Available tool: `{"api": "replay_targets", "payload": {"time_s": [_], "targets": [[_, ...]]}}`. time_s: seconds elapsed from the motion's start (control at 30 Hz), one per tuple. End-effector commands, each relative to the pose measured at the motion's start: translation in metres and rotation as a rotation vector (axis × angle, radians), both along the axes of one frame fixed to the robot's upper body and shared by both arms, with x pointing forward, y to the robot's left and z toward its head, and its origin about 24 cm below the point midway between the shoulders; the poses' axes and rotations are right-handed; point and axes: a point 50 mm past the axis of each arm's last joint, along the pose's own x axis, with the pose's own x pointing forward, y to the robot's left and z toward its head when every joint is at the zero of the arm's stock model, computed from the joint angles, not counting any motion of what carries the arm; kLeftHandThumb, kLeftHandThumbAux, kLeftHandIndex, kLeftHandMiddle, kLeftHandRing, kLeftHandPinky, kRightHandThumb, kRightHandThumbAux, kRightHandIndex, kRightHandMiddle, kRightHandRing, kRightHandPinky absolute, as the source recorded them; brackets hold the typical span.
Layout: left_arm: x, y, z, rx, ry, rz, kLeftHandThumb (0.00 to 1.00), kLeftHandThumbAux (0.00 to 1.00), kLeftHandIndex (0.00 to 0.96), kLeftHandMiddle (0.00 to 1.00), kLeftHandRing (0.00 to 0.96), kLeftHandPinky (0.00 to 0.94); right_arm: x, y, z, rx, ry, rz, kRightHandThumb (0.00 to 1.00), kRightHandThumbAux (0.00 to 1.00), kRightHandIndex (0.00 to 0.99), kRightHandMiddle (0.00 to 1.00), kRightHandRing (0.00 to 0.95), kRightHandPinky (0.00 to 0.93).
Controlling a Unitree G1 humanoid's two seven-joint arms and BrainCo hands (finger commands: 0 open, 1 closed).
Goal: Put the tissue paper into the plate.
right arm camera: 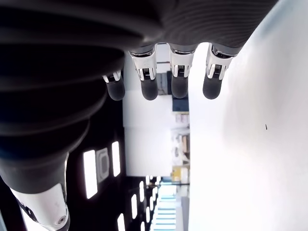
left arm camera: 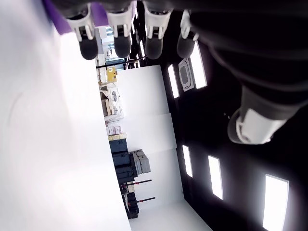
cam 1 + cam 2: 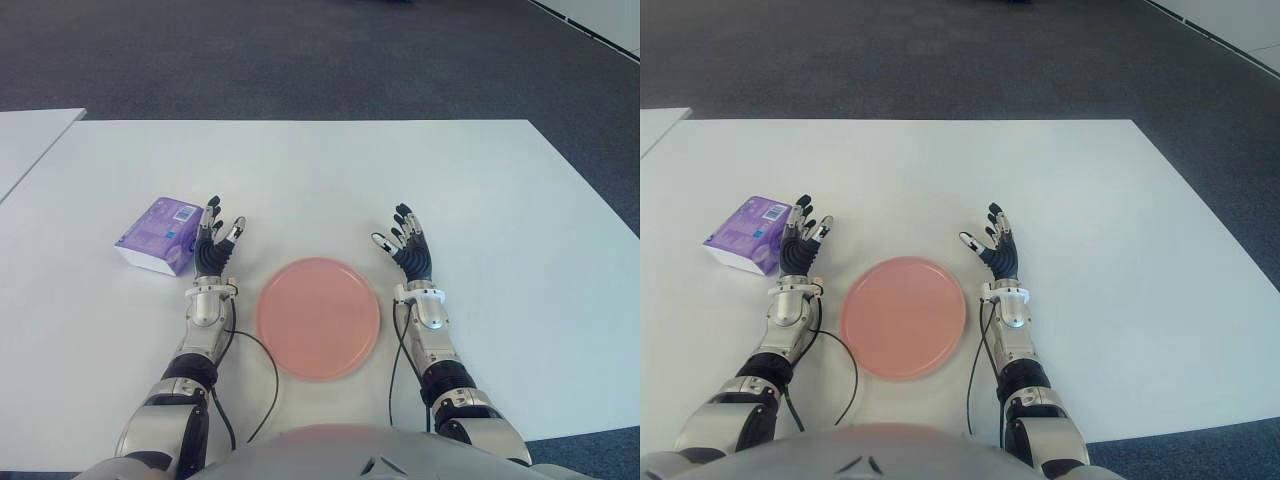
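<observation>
The purple tissue pack (image 3: 162,235) has a shiny wrap with softly rounded edges (image 3: 186,253), so it will squash and crumple between my fingers when I pick it up.
A purple pack of tissue paper (image 3: 158,235) lies on the white table (image 3: 320,170), left of centre. My left hand (image 3: 215,240) is just to its right, fingers spread and holding nothing; the pack's purple edge (image 2: 55,17) shows beside the fingertips in the left wrist view. The round pink plate (image 3: 318,317) sits between my two arms, near the front. On the plate's right side my right hand (image 3: 405,245) is open too, its fingers (image 1: 149,86) straight and holding nothing.
A second white table (image 3: 25,140) adjoins at the far left. Dark carpet (image 3: 300,50) lies beyond the table's far edge. Black cables (image 3: 265,375) run along both forearms near the plate.
</observation>
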Motion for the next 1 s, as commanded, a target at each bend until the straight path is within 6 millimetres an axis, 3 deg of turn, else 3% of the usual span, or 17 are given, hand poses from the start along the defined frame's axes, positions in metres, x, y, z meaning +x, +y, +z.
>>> {"api": "replay_targets", "payload": {"time_s": [0.03, 0.83, 0.97, 1.0], "targets": [[-0.031, -0.003, -0.034, -0.017, 0.162, 0.003, 0.008, 0.530, 0.043, 0.001, 0.000, 0.000, -0.029, -0.004, -0.039, 0.009, 0.201, -0.021, 0.000, 0.726, 0.000, 0.000, 0.000, 0.000], [-0.029, -0.005, -0.033, -0.018, 0.158, -0.008, 0.011, 0.520, 0.039, 0.000, 0.000, 0.000, -0.029, -0.004, -0.039, 0.010, 0.199, -0.015, 0.000, 0.725, 0.000, 0.000, 0.000, 0.000], [-0.019, -0.003, -0.020, 0.012, 0.116, -0.026, 0.012, 0.524, 0.043, 0.000, 0.000, 0.000, -0.029, -0.004, -0.040, 0.011, 0.209, -0.018, 0.000, 0.732, 0.000, 0.000, 0.000, 0.000], [-0.015, -0.004, -0.009, 0.031, 0.070, -0.038, 0.013, 0.524, 0.043, 0.000, 0.000, 0.000, -0.028, -0.003, -0.041, 0.011, 0.214, -0.019, 0.000, 0.733, 0.000, 0.000, 0.000, 0.000]]}}
